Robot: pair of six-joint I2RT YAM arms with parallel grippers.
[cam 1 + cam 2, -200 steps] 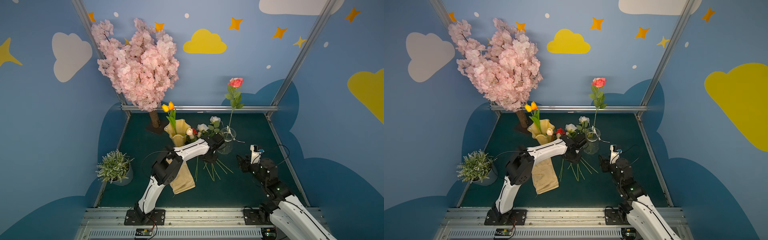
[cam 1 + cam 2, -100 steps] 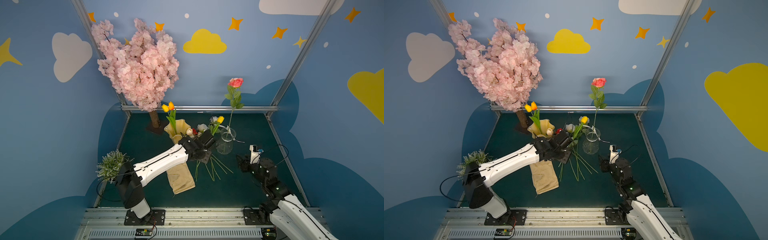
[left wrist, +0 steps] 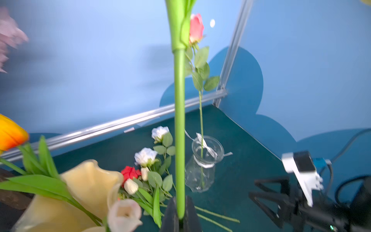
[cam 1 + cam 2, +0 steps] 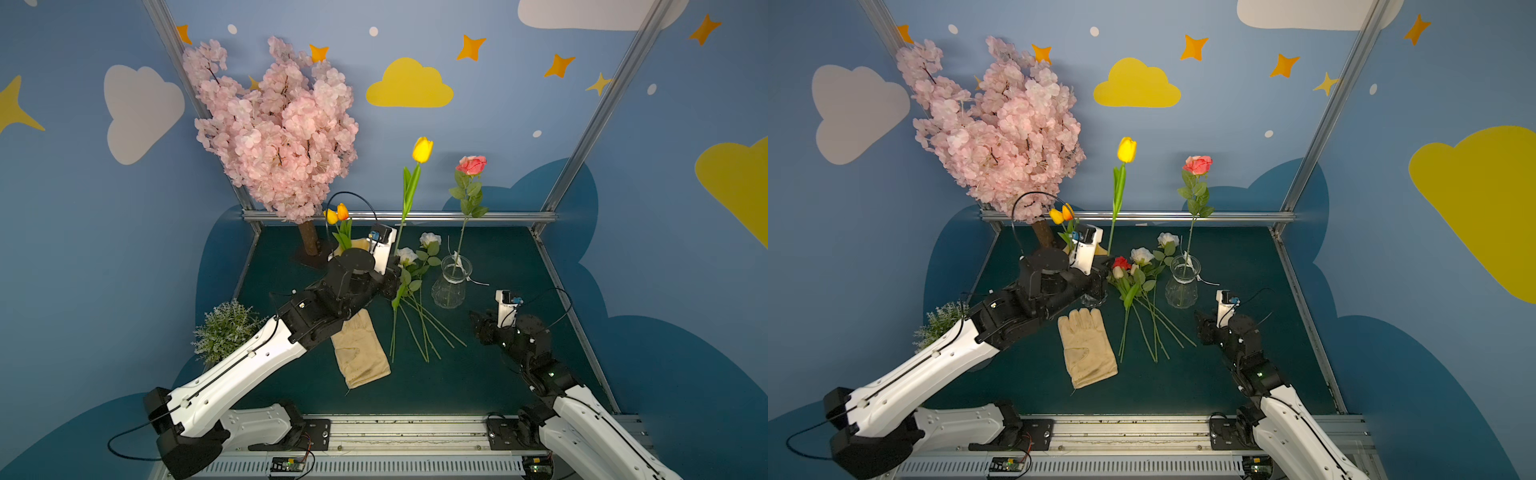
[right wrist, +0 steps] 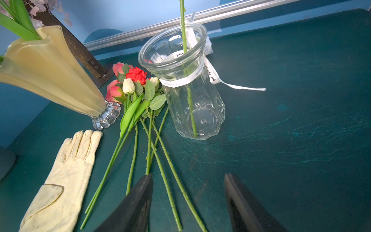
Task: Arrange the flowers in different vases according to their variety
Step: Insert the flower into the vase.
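Note:
The yellow tulip (image 4: 1118, 188) is upright next to the amber vase with its stem end down. My left gripper should keep going until it is over the vase's opening (image 3: 93, 187) and then let go of the stem inside.
My left gripper (image 3: 180, 213) is shut on the bottom end of a yellow tulip (image 4: 422, 149), which stands upright beside the amber vase (image 3: 86, 180). That vase holds one yellow and one orange tulip (image 4: 336, 214); my left arm hides most of it in both top views. The clear vase (image 4: 451, 282) holds one pink rose (image 4: 1198, 164). White roses (image 4: 415, 257), a red rose (image 4: 1121, 262) and cream buds (image 5: 128, 85) lie on the table between the vases. My right gripper (image 5: 188, 175) is open, low over the stem ends (image 5: 170, 176), touching none.
A cream glove (image 4: 1086, 347) lies flat in front of the amber vase. The pink blossom tree (image 4: 278, 124) stands at the back left, and a small potted plant (image 4: 224, 328) sits at the left edge. A metal rail (image 4: 399, 216) borders the back.
My left gripper rose from the flower pile with the yellow tulip and swung it upright, toward the amber vase. The right arm has hardly moved.

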